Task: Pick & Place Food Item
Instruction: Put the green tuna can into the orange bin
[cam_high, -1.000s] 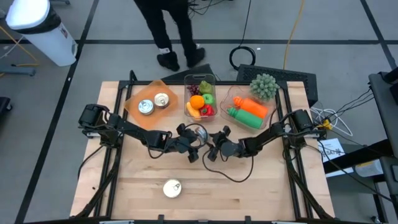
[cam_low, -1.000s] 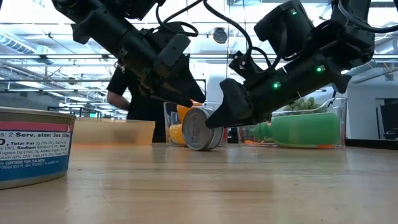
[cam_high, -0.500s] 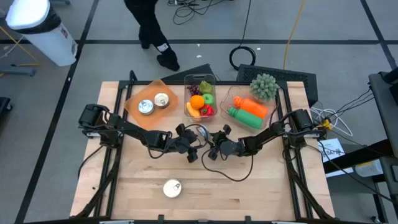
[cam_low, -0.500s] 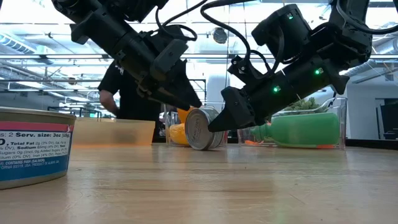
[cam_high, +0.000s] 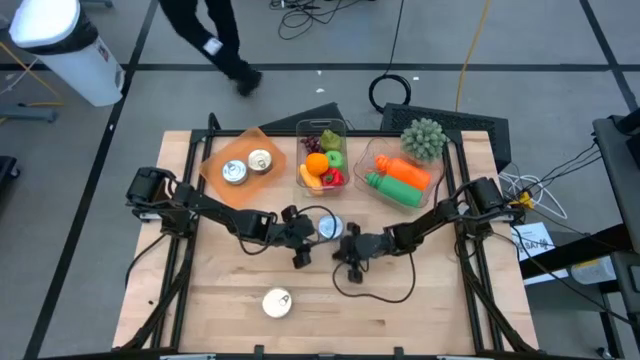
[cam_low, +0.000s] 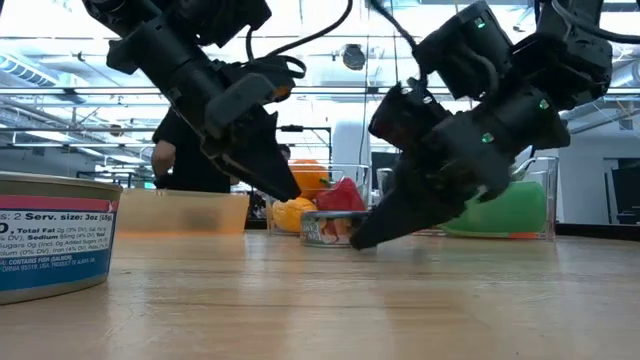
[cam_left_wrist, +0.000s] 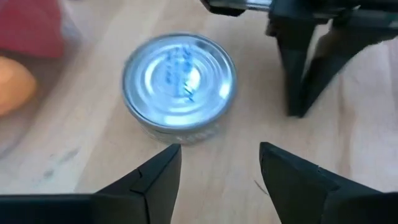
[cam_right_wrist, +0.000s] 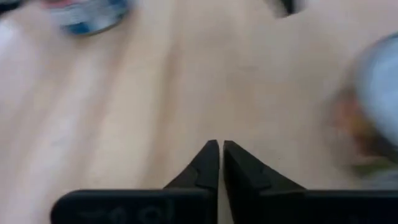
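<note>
The can is lying flat with its printed end (cam_left_wrist: 179, 74) facing up, so my left gripper and right gripper should grab its opposite sides (cam_left_wrist: 180, 133), pick it up and tilt it on edge.
A silver tin can (cam_high: 328, 228) lies flat on the wooden table with its bottom up, in the middle between my two grippers. My left gripper (cam_left_wrist: 217, 163) stands open just on the can's near-left side, with the can ahead of its fingertips, not between them. My right gripper (cam_right_wrist: 217, 155) is shut, its tip low over the table to the can's near right (cam_high: 350, 256), apart from it.
An orange tray (cam_high: 212, 160) with two cans sits at the far left. Beside it are a clear bin of fruit (cam_high: 322, 160) and a clear bin with green and orange bottles (cam_high: 400, 180). Another can (cam_high: 277, 302) stands near the front edge. A person walks beyond the far edge.
The can stood on its edge between the two grippers; it has tipped over and now lies flat, bottom up, a little nearer the right. My right gripper has swung away from it toward the near edge and turned. My left gripper has tipped a little downward.
</note>
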